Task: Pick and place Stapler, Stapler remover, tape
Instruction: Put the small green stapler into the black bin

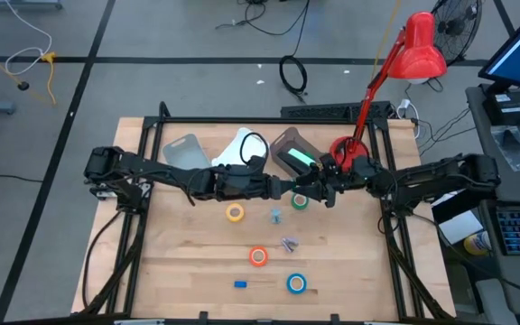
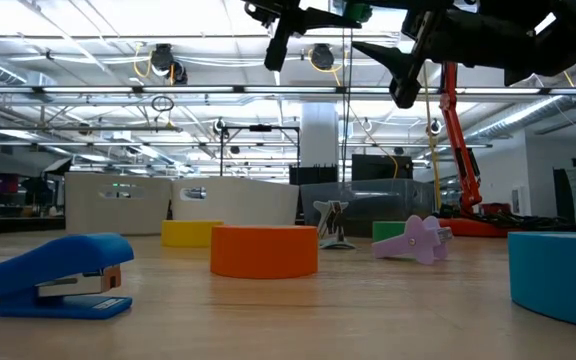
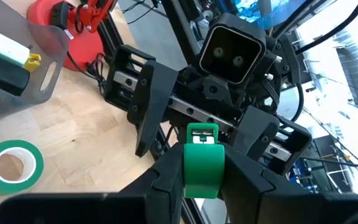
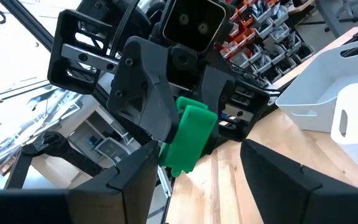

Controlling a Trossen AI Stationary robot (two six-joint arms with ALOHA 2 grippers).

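My open right gripper has the green stapler's loose end (image 4: 178,164) closer to one of its fingers, so I should centre it on this end (image 4: 181,153) and close it before my left gripper opens.
My left gripper (image 3: 202,186) is shut on a small green stapler (image 3: 202,158) high over the table's middle (image 1: 292,185). My right gripper (image 4: 197,183) faces it from the right (image 1: 328,185), open, with a finger on either side of the stapler's free end (image 4: 188,140); I see no touch. On the table lie a blue stapler (image 2: 58,275), a purple staple remover (image 2: 418,240), a grey one (image 2: 333,225), and the yellow (image 1: 235,213), green (image 1: 301,200), orange (image 1: 258,256) and blue (image 1: 296,283) tape rolls, each flat on its side. My left gripper pinches the green stapler's two sides (image 3: 190,177) between its two fingers, at the end nearer the wrist. The fingers come almost level from the table's left and lie along the stapler. It sticks out toward the right gripper, lifted clear of the table.
At the far edge stand a clear grey bin (image 1: 183,152), a white bin (image 1: 242,149) and a dark bin (image 1: 287,143) with something green inside. A red desk lamp (image 1: 418,50) rises at the far right corner. The near half of the table holds the loose items.
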